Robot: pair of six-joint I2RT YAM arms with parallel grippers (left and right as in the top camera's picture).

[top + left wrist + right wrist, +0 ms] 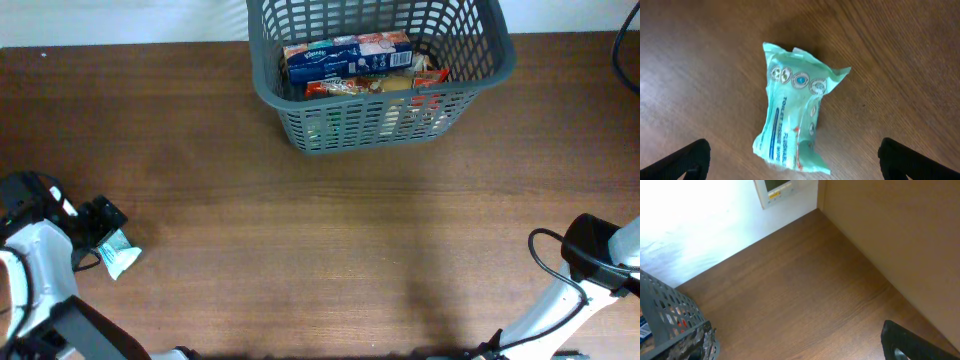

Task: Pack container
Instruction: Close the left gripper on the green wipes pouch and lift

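Observation:
The mint-green packet [796,107] sits lengthwise between my left gripper's open fingers, so I should go on down until they straddle its long sides, then close across its middle [794,114].
The container [300,120], a dark grey lattice basket, stands at the table's far middle. It holds a blue box [345,55] and red packets [345,87]. Its corner shows at the left edge of the right wrist view [670,315]. A mint-green packet of flushable wipes [120,257] lies on the table at the near left. In the left wrist view the packet [792,115] lies flat and crumpled. My left gripper [795,162] is open, its fingers wide on either side of the packet's near end and not touching it. My right gripper [592,250] is at the near right, open and empty. Both of its fingers [912,342] show.
The brown wooden table [330,240] runs from the basket to the near edge. A white wall with a small panel [782,190] stands behind the table's far right corner. A black cable [545,262] loops beside the right arm.

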